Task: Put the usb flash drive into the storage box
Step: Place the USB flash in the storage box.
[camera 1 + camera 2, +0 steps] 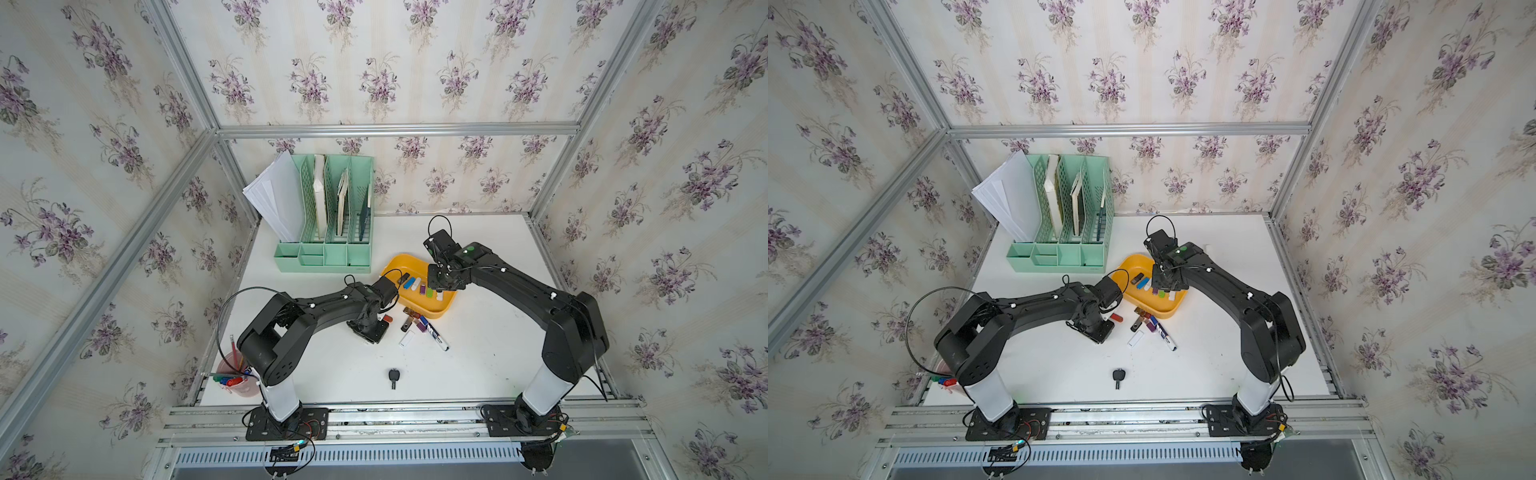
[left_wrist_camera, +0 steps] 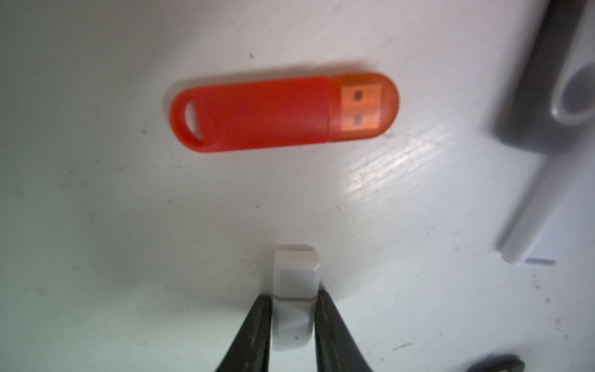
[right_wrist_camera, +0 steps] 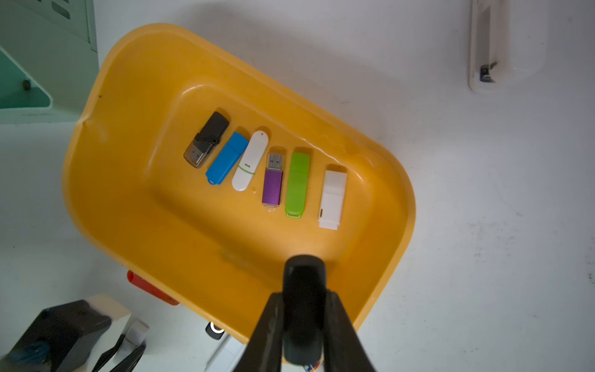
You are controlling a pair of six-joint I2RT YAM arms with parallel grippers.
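My right gripper keeps going down into the storage box and releases [image 3: 315, 191] beside the green drive, as the black drive [image 3: 304, 272] is parallel to the green drive.
The storage box [image 1: 405, 264] [image 1: 1133, 266] [image 3: 106, 80] is a shallow yellow-orange tray at mid-table, with several usb flash drives [image 3: 297, 183] lying in a row in it. My right gripper [image 3: 304, 309] [image 1: 442, 286] hangs over the tray's near side, shut on a black flash drive [image 3: 304, 280]. My left gripper [image 2: 294, 298] [image 1: 369, 332] is low over the table just left of the tray, shut on a small white plastic piece [image 2: 294, 273]. A red flash drive [image 2: 283, 112] [image 1: 387, 319] lies flat on the table just beyond it.
More drives [image 1: 407, 324], a white one [image 1: 406, 340] and a marker [image 1: 436, 334] lie in front of the tray. A car key [image 1: 392, 377] lies nearer the front edge. A mint-green file organizer [image 1: 328, 216] stands at the back left, and a pen cup [image 1: 235, 374] at the front left.
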